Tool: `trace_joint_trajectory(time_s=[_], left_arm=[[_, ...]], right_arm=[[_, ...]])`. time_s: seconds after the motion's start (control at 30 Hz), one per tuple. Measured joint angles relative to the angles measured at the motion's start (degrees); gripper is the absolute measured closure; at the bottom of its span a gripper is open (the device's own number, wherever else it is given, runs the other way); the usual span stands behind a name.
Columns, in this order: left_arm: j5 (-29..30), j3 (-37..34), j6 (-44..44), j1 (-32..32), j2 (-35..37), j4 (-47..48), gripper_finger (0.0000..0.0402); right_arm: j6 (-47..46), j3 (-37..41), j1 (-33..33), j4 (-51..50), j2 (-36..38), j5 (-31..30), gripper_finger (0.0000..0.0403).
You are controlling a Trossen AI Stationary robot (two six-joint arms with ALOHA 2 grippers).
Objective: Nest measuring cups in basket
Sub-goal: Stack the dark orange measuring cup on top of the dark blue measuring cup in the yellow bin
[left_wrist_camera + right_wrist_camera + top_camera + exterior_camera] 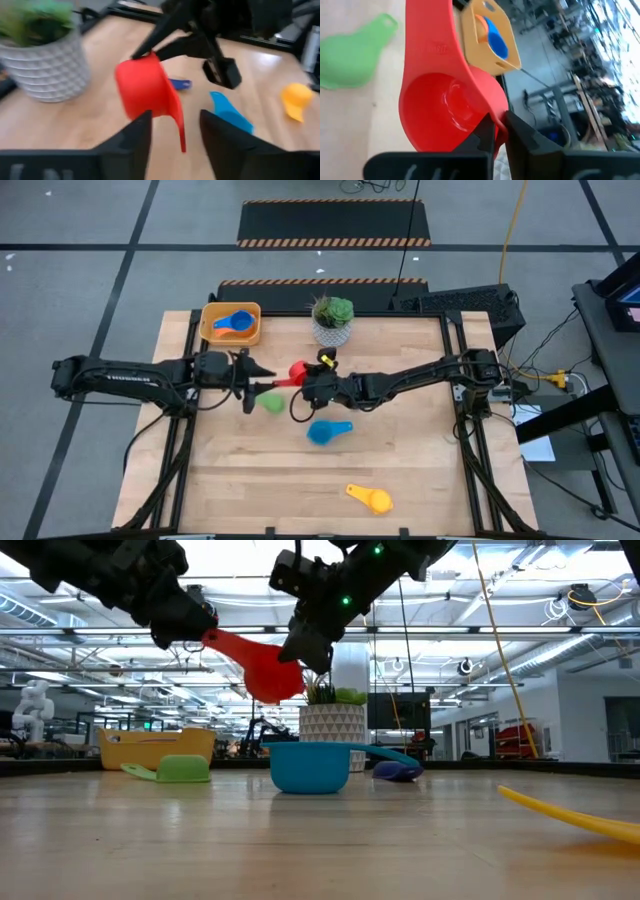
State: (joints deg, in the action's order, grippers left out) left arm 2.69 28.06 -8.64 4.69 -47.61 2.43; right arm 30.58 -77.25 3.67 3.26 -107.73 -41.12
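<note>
The red cup is hanging tipped on its side, so the robot's right gripper needs to bring it down and turn its bowl upright before the left gripper takes the red cup's handle.
The red measuring cup hangs in the air above the table's middle, between my two grippers. My right gripper is shut on its bowl. My left gripper stands open, one finger on either side of the cup's handle, with a gap on both sides. The yellow-orange basket sits at the far left with a blue cup inside. On the table rest a green cup, a light blue cup, a yellow cup and a dark blue cup. My right gripper pinches the red cup's bowl wall at the rim, on the side away from the handle, with one finger inside the bowl and one outside. The fingers come from the table's right, slanting slightly down. The cup is lifted clear and tipped on its side, its handle pointing toward my left gripper.
A white pot with a green plant stands at the far edge, just behind the grippers. Bare wood lies along the table's near left. Black table frame rails run along both sides.
</note>
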Motion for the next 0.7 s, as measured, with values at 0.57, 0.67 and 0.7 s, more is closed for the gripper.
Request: trace_joint_trajectory(time_s=[0.57, 0.67, 0.7], left_arm=[[23.01, 2.59, 8.35, -19.27, -3.0, 0.08, 0.0196], [24.42, 2.59, 13.17, -22.22, -8.97, -4.82, 0.0214], [25.02, 2.59, 14.95, -22.88, -11.17, -6.38, 0.0219]], right_arm=[[-32.33, -0.02, -8.87, -12.92, 2.33, 24.77, 0.0394], [-35.94, -0.02, -10.31, -13.34, 2.18, 32.93, 0.0394], [-36.57, -0.02, -10.49, -13.4, 2.1, 34.43, 0.0394]])
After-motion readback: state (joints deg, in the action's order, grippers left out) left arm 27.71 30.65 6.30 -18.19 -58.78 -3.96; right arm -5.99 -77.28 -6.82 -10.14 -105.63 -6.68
